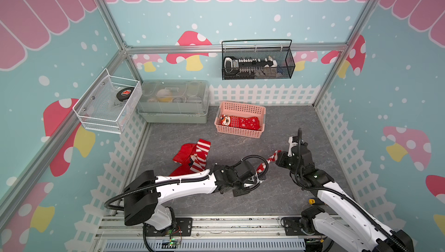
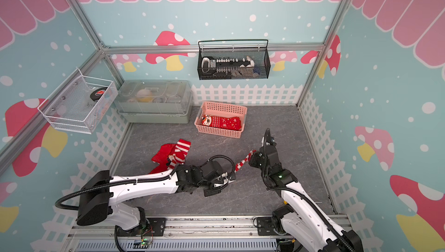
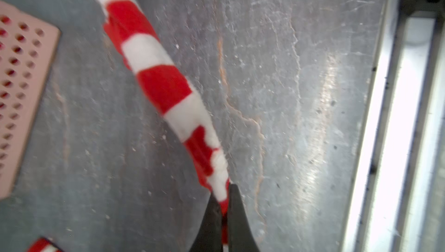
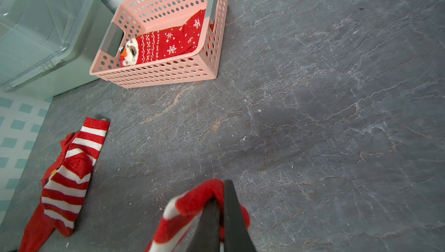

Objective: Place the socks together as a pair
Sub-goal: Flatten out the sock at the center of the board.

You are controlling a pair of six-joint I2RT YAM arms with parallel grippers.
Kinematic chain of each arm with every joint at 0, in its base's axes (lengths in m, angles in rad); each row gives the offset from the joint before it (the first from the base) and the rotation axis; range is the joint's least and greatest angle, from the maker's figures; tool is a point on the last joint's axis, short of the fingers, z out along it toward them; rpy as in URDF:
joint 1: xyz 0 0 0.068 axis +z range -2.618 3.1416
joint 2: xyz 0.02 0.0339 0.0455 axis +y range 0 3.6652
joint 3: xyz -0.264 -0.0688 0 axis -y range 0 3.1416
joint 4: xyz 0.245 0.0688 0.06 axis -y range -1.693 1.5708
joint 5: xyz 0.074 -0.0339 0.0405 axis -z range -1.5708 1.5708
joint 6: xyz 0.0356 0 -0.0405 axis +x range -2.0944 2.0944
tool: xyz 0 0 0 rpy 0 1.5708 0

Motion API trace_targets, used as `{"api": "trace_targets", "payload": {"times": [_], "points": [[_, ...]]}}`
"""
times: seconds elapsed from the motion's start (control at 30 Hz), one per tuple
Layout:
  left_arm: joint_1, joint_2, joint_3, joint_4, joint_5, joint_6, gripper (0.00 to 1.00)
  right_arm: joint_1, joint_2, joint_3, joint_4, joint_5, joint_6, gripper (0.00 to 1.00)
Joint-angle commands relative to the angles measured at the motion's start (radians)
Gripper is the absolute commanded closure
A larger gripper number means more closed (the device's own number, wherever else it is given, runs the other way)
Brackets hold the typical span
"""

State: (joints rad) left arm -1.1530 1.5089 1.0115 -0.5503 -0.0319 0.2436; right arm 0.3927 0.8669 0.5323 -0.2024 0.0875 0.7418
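The striped sock (image 3: 162,85) is hanging narrow and edge-on from both grippers, so the robot's left gripper should pull its near end (image 3: 213,168) back and put the sock down flat before pairing.
A red-and-white striped sock (image 1: 269,159) hangs stretched above the grey table between my two grippers. My left gripper (image 3: 225,191) is shut on one end of it (image 3: 156,75), and in a top view it sits at the sock's nearer end (image 1: 259,171). My right gripper (image 4: 220,190) is shut on the other end (image 4: 190,202), at the sock's farther end (image 1: 277,158). A loose pile of red and striped socks (image 1: 192,156) lies on the table to the left (image 4: 69,173). One red snowflake sock with a face (image 1: 240,122) lies inside the pink basket (image 1: 240,105).
A grey-green lidded box (image 1: 173,101) stands at the back left beside the pink basket (image 4: 154,72). A white wire basket (image 1: 108,103) hangs on the left wall and a black mesh basket (image 1: 257,60) on the back wall. A metal rail (image 1: 216,222) runs along the front edge.
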Motion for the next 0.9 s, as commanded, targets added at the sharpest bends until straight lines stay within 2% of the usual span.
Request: {"api": "trace_targets", "payload": {"times": [0.0,0.17,0.3,0.37,0.43,0.53,0.7,0.8,0.87], "points": [[-0.002,-0.048,-0.064,-0.074,0.120,-0.188,1.00,-0.005,-0.013,-0.044,0.009,0.003,0.022,1.00],[-0.002,-0.105,-0.143,0.006,0.191,-0.277,1.00,-0.005,0.041,-0.055,0.057,-0.045,0.006,1.00],[-0.001,-0.151,-0.200,0.094,0.127,-0.331,1.00,-0.002,0.080,-0.055,0.085,-0.113,-0.009,1.00],[0.008,-0.176,-0.234,0.154,0.074,-0.352,0.99,-0.001,0.096,-0.062,0.086,-0.109,-0.007,1.00],[0.035,-0.183,-0.253,0.185,0.073,-0.368,0.99,-0.002,0.115,-0.068,0.088,-0.097,-0.005,1.00],[0.077,-0.156,-0.271,0.225,0.134,-0.380,0.98,0.000,0.156,-0.066,0.111,-0.097,-0.009,1.00],[0.101,-0.093,-0.272,0.257,0.142,-0.371,0.93,0.007,0.258,-0.015,0.128,-0.099,-0.026,1.00],[0.129,-0.068,-0.274,0.288,0.126,-0.370,0.89,0.011,0.317,0.010,0.148,-0.096,-0.030,1.00],[0.145,-0.060,-0.275,0.304,0.071,-0.379,0.86,0.011,0.351,0.028,0.152,-0.095,-0.033,1.00]]}}
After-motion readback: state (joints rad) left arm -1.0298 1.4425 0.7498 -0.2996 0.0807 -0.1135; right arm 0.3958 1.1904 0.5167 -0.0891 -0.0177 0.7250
